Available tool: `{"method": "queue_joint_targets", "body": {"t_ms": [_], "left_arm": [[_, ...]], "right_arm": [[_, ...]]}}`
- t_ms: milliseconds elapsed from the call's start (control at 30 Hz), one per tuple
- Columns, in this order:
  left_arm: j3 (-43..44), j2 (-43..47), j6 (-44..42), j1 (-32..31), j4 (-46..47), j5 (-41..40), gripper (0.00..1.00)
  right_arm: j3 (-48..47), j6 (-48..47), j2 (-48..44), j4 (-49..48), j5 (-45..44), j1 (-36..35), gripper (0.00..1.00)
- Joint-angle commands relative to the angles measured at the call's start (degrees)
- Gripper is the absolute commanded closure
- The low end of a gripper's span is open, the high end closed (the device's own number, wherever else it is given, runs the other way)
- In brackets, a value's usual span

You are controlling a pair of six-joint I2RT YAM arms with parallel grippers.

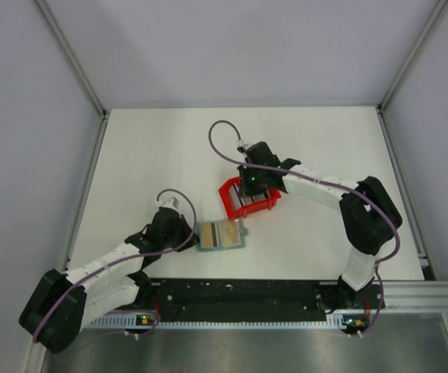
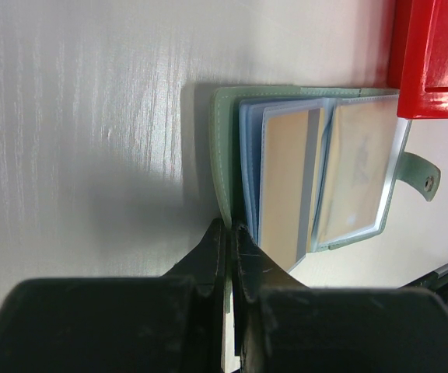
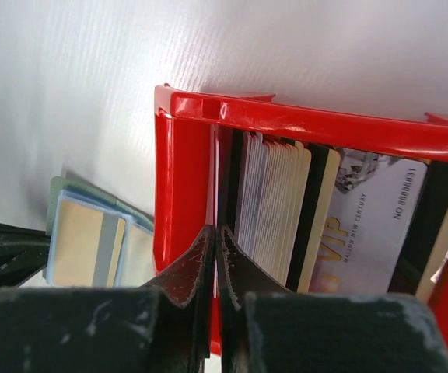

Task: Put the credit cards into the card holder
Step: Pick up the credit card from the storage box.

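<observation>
My right gripper has the outermost card's far end [image 3: 217, 134] under the red bin's rim and should ease back, then tilt that end above the bin's rim [image 3: 219, 107] before lifting.
The grey-green card holder [image 1: 220, 234] lies open on the table in front of the left arm, its light blue sleeves [image 2: 360, 171] showing tan cards. My left gripper [image 2: 230, 229] is shut on the edge of its green cover [image 2: 224, 140]. Several credit cards [image 3: 274, 202] stand on edge in the red bin [image 3: 179, 179], with a whitish VIP card [image 3: 372, 225] leaning behind them. My right gripper [image 3: 216, 231] reaches down into the bin by its left wall. Its jaws are shut on the thin pale edge of the outermost card [image 3: 216, 171].
The red bin [image 1: 228, 203] sits just right of and behind the card holder [image 3: 92, 241], a corner of it close to the holder's snap tab [image 2: 422, 177]. White table stretches to the left and far side; metal frame rails line the edges.
</observation>
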State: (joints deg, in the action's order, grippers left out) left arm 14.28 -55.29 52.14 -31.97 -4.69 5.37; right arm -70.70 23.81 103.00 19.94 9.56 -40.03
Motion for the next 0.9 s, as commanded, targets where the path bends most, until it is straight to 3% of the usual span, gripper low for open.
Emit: {"method": "queue_joint_targets", "body": {"t_ms": [0, 300, 533, 867], "left_arm": [[0.6, -0.3, -0.9, -0.2, 1.4, 0.2, 1.00], [0.6, -0.4, -0.7, -0.1, 1.9, 0.2, 1.00], [0.8, -0.7, -1.0, -0.1, 1.8, 0.3, 1.00], [0.3, -0.7, -0.5, -0.1, 2.3, 0.4, 1.00]], "right_arm": [[-2.3, -1.8, -7.4, -0.9, -5.7, -0.7, 1.00], [-2.0, -3.2, -11.5, 0.4, -12.3, -1.8, 1.00], [-2.3, -6.1, -8.3, 1.7, -26.9, -7.3, 1.00], [-2.7, -6.1, -4.0, 1.3, -23.2, -10.2, 1.00]]}}
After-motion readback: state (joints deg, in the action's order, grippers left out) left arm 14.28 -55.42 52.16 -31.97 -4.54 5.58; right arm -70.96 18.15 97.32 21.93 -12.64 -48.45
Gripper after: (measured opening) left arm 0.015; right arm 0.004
